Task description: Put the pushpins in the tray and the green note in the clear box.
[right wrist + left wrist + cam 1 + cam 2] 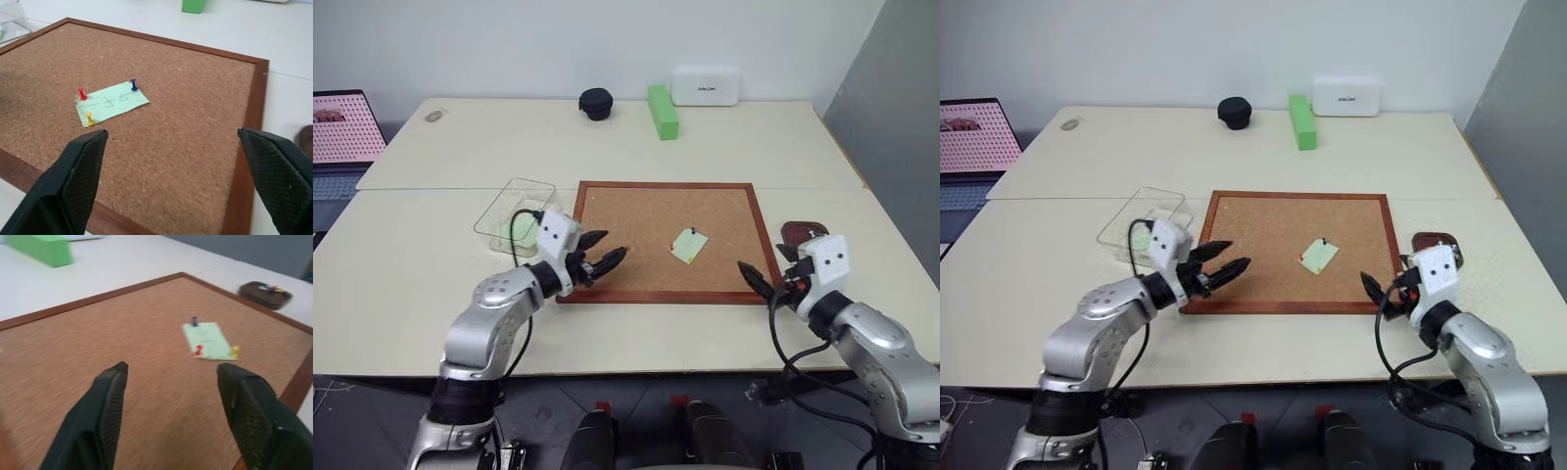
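I expect the green note [688,245] to stay in place when I pull out the blue pushpin, because the red and yellow pushpins [672,248] hold the note's other end.
The green note [689,246] lies flat on the cork board [636,211], right of centre. Three pushpins stand in it: blue [133,84], red [82,93] and yellow [90,117]. The dark tray [265,293] sits just off the board's right edge and holds several coloured pushpins. The clear box [514,217] stands off the board's left edge with something pale green inside. My left gripper [615,244] hovers open over the board's near left corner, pointing at the note. My right gripper [171,132] is open at the near right corner, empty.
A thick green block [663,111], a white box [706,85] and a black round object [595,103] stand at the back of the table. A laptop [342,127] sits at the far left. Bare tabletop runs along the front edge.
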Available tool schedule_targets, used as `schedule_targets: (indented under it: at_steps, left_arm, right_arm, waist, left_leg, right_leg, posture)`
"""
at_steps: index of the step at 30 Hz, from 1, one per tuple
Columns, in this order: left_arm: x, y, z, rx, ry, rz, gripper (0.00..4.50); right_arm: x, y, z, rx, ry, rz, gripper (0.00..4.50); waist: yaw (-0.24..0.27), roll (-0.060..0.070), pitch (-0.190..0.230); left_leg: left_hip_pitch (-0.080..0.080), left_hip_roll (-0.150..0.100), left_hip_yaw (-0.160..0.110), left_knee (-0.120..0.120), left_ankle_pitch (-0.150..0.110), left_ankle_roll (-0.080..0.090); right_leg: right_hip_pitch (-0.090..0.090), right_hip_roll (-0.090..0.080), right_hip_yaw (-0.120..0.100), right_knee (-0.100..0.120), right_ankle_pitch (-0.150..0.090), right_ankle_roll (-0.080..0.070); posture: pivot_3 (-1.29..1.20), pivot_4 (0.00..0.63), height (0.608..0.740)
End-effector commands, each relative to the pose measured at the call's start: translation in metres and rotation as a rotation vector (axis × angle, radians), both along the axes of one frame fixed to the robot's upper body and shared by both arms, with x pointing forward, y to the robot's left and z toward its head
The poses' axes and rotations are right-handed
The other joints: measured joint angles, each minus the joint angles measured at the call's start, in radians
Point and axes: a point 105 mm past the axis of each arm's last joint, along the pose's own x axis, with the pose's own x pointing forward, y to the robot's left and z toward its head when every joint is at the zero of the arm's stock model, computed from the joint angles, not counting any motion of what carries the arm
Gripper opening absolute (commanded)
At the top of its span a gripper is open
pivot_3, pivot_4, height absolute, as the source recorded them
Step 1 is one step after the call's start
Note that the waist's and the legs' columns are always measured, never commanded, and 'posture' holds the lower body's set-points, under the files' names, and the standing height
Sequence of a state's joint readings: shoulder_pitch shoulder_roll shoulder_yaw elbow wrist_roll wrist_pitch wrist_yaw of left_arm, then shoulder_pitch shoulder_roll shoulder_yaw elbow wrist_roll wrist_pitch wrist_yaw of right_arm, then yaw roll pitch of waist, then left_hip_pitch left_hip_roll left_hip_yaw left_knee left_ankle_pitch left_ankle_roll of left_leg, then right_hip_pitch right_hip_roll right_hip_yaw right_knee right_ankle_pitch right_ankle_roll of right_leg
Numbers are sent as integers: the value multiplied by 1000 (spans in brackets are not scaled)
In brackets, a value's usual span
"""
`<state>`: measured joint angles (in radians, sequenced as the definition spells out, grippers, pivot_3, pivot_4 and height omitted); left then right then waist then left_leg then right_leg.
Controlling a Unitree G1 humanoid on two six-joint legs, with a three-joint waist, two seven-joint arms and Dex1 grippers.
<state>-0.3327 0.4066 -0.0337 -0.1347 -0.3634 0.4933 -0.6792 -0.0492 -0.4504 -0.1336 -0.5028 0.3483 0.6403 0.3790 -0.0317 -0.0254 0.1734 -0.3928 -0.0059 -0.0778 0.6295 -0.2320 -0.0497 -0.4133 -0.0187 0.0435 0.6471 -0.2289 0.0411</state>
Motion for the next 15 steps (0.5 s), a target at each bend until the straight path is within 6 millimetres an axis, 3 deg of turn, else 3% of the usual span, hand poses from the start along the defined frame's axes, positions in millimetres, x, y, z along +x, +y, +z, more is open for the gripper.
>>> schedule_targets:
  at_steps: [1,5,11,15]
  left_arm:
    - [10,-21,1,3,-45,-88,2249]
    - [15,-35,-5,20,-48,-160,1329]
    - [23,-39,-13,30,-48,-185,96]
    - [29,-41,-12,30,-56,-181,7]
  right_arm:
    - [15,4,12,-18,-70,-13,4500]
    - [29,16,14,-5,-88,7,4500]
    - [47,32,9,1,-92,22,4500]
    - [60,38,5,7,-88,22,4500]
  waist:
    - [0,0,0]
    - [-1,0,0]
    - [-1,0,0]
    - [0,0,0]
  left_leg:
    - [0,0,0,0,0,0]
    - [0,0,0,0,0,0]
    - [0,0,0,0,0,0]
    - [-1,0,0,0,0,0]
  right_leg:
    - [0,0,0,0,0,0]
    - [0,0,0,0,1,-1]
    - [0,0,0,0,1,-2]
    - [0,0,0,0,2,-3]
  posture:
    - [0,150,740]
    - [0,150,740]
    - [0,150,740]
    - [0,150,740]
